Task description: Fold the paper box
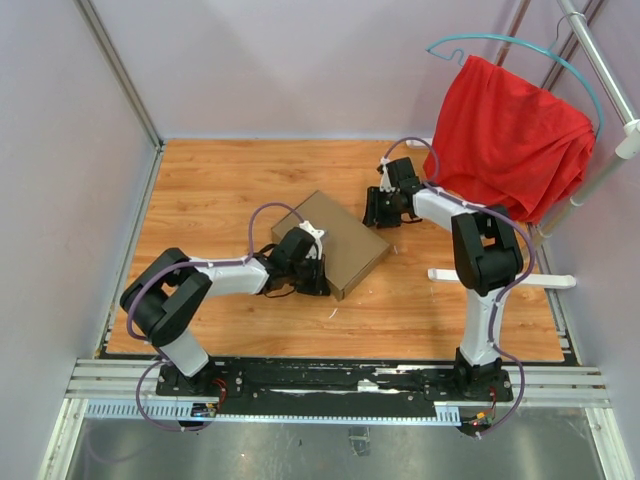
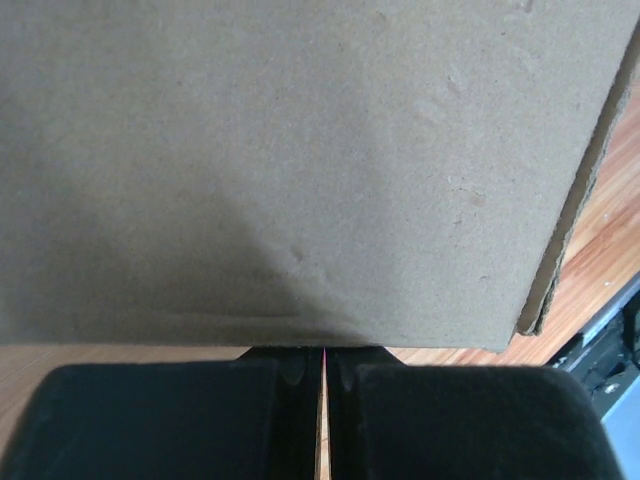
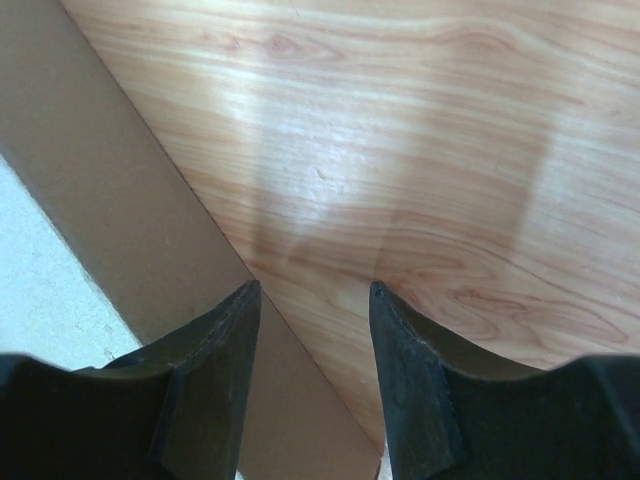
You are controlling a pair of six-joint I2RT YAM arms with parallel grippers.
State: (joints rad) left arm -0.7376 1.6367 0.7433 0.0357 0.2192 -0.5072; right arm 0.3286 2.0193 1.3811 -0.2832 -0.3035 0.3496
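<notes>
The closed paper box (image 1: 338,232) lies crooked, and my shut fingers are against its near side (image 2: 320,220). My left gripper should keep pushing until the box sits squarer, then open.
The paper box (image 1: 340,243) lies in the middle of the wooden table, a closed, shallow brown cardboard block. My left gripper (image 1: 305,268) is at its near left edge. In the left wrist view the fingers (image 2: 270,410) are shut with only a hairline gap and nothing between them, right up against the box's flat face (image 2: 300,160). My right gripper (image 1: 383,210) is open at the box's far right corner. In the right wrist view it (image 3: 312,290) straddles the box's edge (image 3: 120,200), the left finger over cardboard, the right over bare wood.
A red cloth (image 1: 510,135) hangs on a teal hanger from a rack at the back right, just behind the right arm. A white bar (image 1: 500,278) lies on the table at the right. Purple walls close in the table's back and sides.
</notes>
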